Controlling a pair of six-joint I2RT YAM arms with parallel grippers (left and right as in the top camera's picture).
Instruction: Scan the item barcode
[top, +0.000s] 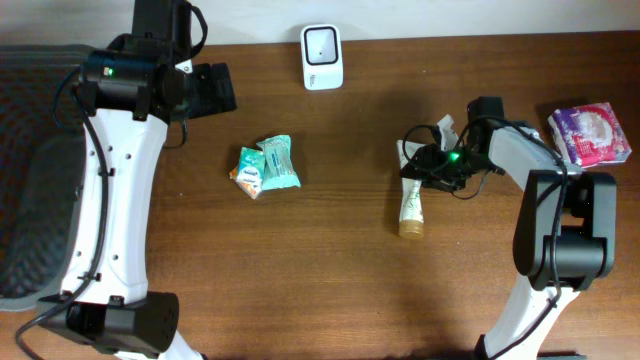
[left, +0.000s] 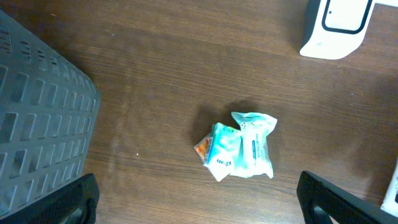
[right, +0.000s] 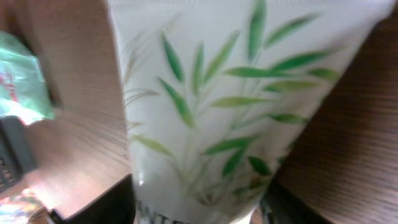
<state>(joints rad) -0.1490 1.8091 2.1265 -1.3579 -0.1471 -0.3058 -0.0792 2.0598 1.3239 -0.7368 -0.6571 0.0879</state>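
The tube's leaf print (right: 239, 102) is facing up and its barcode is hidden, so my right gripper should open, flip the tube and grip it again before scanning.
The item, a white tube with green leaf print (top: 411, 205), lies on the wooden table right of centre, its cap toward the front. My right gripper (top: 418, 165) is down at the tube's far end. In the right wrist view the tube (right: 205, 93) fills the frame, and my right gripper (right: 199, 208) has a dark finger (right: 102, 205) pressed against each side of it. The white barcode scanner (top: 322, 56) stands at the table's back edge. My left gripper (top: 215, 88) hovers open at the back left; its fingers (left: 74, 199) are spread wide over bare wood.
Teal and white packets (top: 268, 166) lie left of centre, also seen below the left wrist as packets (left: 239, 146). A pink packet (top: 590, 134) sits at the far right. A grey ribbed bin (top: 30, 180) takes up the left edge.
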